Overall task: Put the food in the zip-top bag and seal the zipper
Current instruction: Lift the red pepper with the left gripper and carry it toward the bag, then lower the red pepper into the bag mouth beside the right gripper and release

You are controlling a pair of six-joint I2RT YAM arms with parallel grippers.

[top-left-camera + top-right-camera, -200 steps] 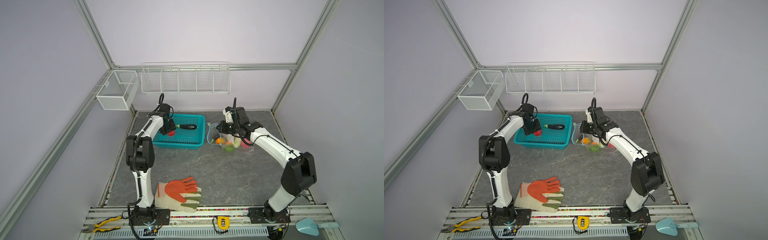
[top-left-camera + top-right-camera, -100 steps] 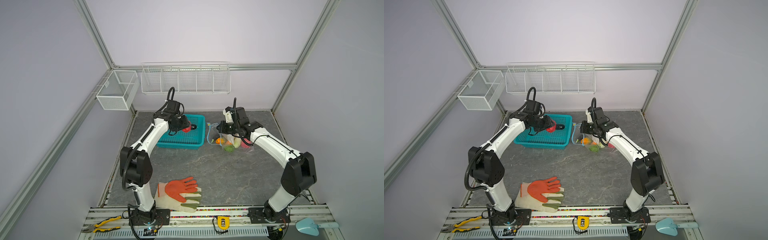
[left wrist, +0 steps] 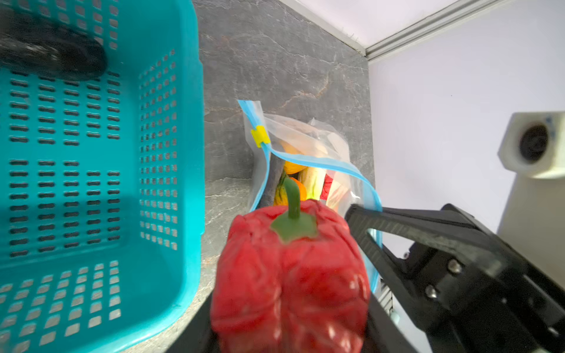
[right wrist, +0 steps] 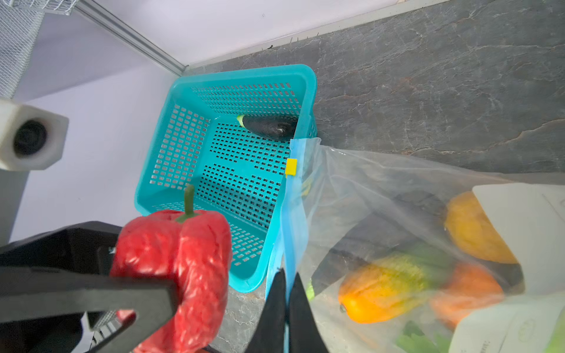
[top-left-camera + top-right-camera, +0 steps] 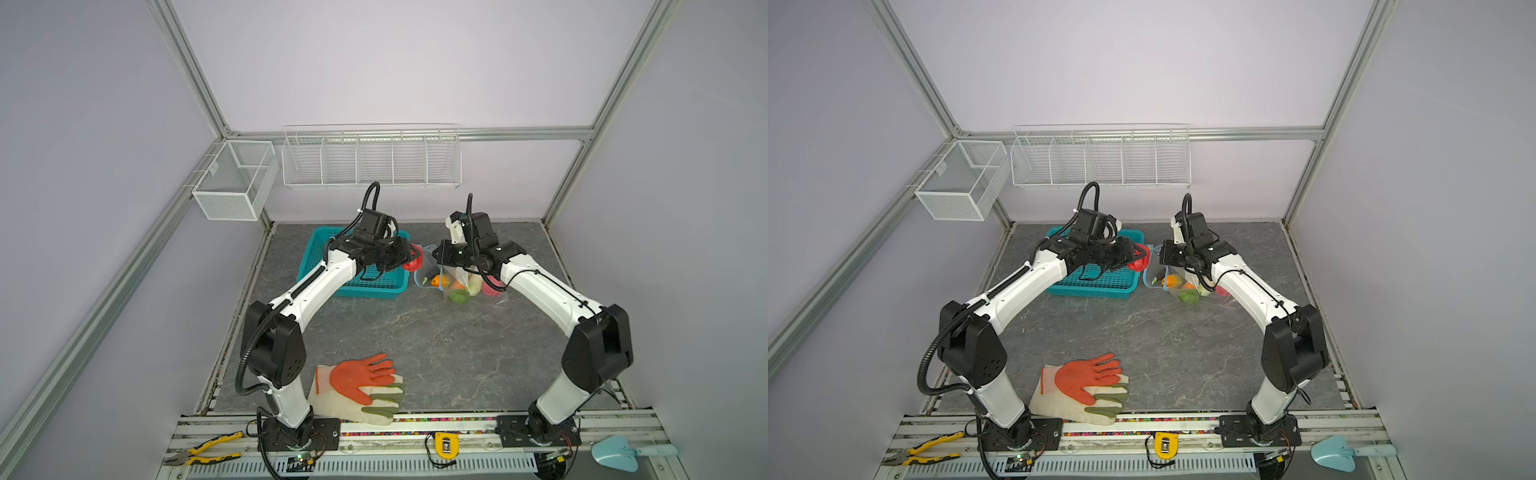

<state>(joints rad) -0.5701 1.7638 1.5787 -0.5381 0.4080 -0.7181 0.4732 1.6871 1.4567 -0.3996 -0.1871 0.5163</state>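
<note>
The zip-top bag's opening (image 5: 427, 262) is open toward the red pepper, so my left gripper should keep going in until the pepper is inside the light blue zipper (image 5: 429, 274).
My left gripper (image 3: 290, 324) is shut on a red toy pepper (image 3: 290, 275), held just left of the zip-top bag's mouth (image 5: 426, 266). The clear zip-top bag (image 4: 397, 214) lies right of the basket with several pieces of food (image 5: 451, 284) inside, orange, yellow, green and white. My right gripper (image 4: 286, 290) is shut on the light blue zipper (image 4: 293, 238) and holds that edge up. The zipper's yellow slider (image 3: 260, 136) sits near one end. A dark eggplant (image 4: 270, 126) lies in the teal basket (image 4: 214, 152).
The teal basket (image 5: 316, 249) stands at the back left under my left arm. Orange-and-white gloves (image 5: 361, 386) lie near the front edge. Pliers (image 5: 203, 451), a yellow tape measure (image 5: 445, 444) and a light blue scoop (image 5: 623, 453) rest on the front rail. Wire racks (image 5: 370, 158) hang on the back wall.
My left arm has carried the red pepper from over the basket rightwards to the bag's mouth. The right arm and the bag have not moved.
</note>
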